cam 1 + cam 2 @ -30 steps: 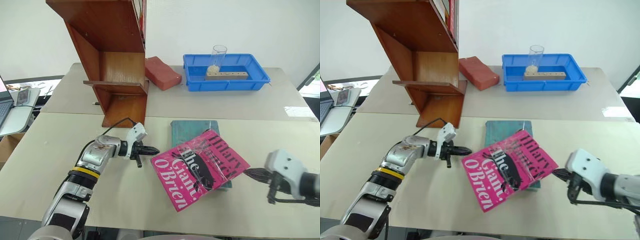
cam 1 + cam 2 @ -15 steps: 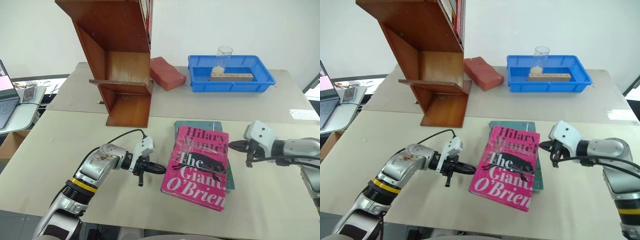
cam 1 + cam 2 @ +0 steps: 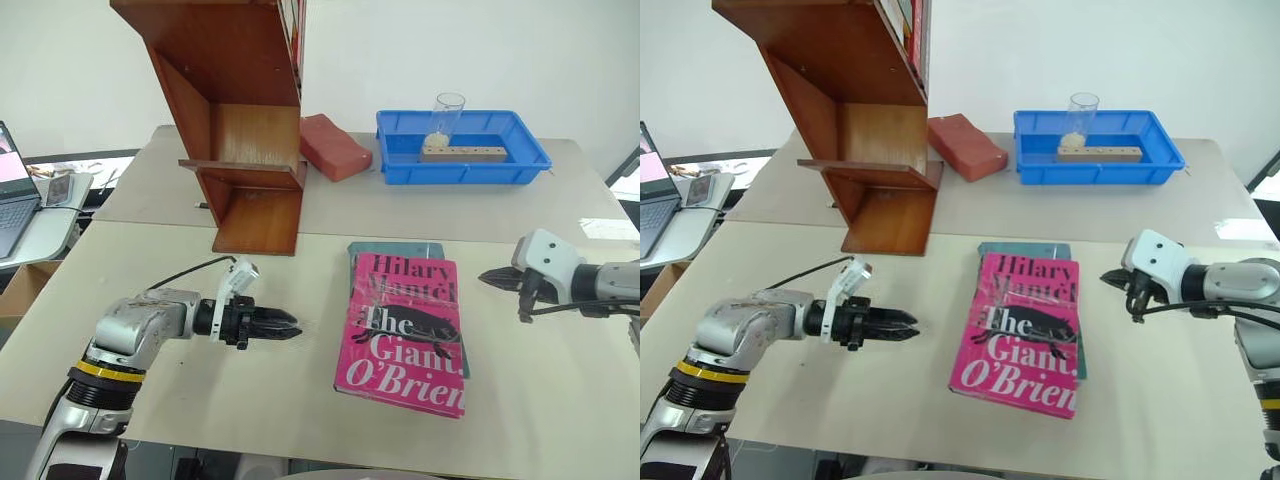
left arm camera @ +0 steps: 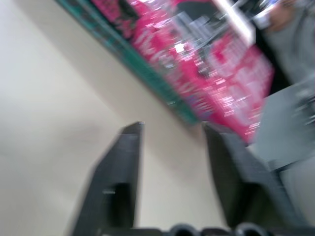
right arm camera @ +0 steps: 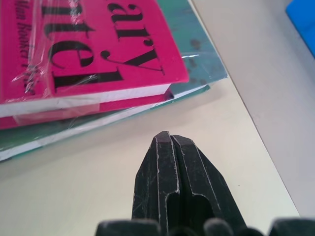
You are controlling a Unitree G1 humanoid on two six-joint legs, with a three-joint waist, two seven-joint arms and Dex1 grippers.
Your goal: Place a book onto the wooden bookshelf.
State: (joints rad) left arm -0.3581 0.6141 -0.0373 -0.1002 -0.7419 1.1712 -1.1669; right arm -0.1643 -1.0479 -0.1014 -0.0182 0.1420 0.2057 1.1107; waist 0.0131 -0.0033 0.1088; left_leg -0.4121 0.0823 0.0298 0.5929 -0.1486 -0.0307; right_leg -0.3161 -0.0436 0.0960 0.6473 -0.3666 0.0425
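Note:
The teal-green book (image 3: 400,248) has its edge (image 3: 466,364) peeking out crooked underneath the bright pink book. It should drag along for a moment, then stay behind, when I lift the bright pink book.
The bright pink book (image 3: 405,330) lies flat on the table, resting on a teal-green book (image 3: 395,248) and hiding most of it. Both grippers hover just above the tabletop. My left gripper (image 3: 295,328) is a short way off the book's left edge, pointing at it, open and empty; its wrist view shows its fingers (image 4: 118,182) spread with the pink cover (image 4: 197,59) beyond. To the right of the book's top corner, my right gripper (image 3: 483,277) is shut and empty, and points at the book (image 5: 88,49). The wooden bookshelf (image 3: 240,110) stands at the back left.
A reddish brick-like block (image 3: 330,145) lies beside the shelf's right side. A blue tray (image 3: 520,165) at the back right holds a clear glass (image 3: 447,115) and a wooden block. A laptop (image 3: 10,190) sits on a side table at far left.
The book has settled from a skewed pose to lying flat on the teal book. My left gripper has drawn back from its left edge and opened. My right gripper has moved toward the far side of the table.

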